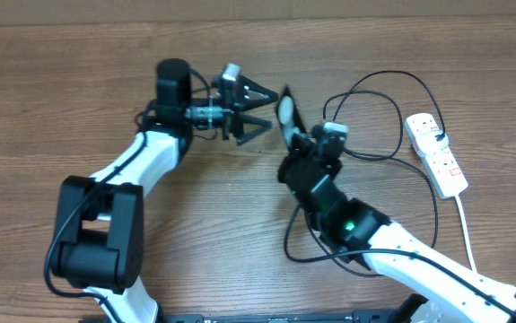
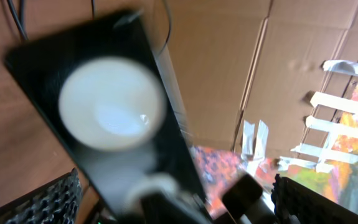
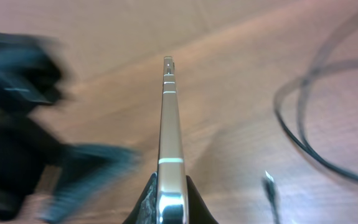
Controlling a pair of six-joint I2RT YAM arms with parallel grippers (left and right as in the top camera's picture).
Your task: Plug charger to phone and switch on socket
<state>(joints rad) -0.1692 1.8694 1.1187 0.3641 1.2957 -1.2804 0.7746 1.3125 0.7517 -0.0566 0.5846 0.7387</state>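
I should use my right gripper to swing the phone's loose end [image 1: 286, 93], which points past my open left gripper, toward my left gripper [image 1: 256, 109] and pass the phone over.
The black phone [image 1: 286, 111] is lifted off the table and stands on edge, with my right gripper [image 1: 299, 142] shut on its lower end. In the right wrist view I see the phone [image 3: 169, 130] as a thin metal edge clamped between the two fingers of the right gripper [image 3: 170, 208]. My left gripper [image 1: 271, 109] is wide open just left of the phone and not touching it. The phone's glossy face [image 2: 104, 106] fills the left wrist view with a round glare. The charger cable [image 1: 392, 117] lies looped to the right, and its small connector [image 3: 270, 186] rests on the wood. The socket [image 1: 435, 152] lies at the far right.
The socket's white cord [image 1: 467, 233] runs toward the front right. Cardboard walls [image 2: 228, 74] stand behind the table. The left arm [image 1: 141, 161] reaches in from the front left, and the right arm [image 1: 392, 247] from the front right over part of the cable.
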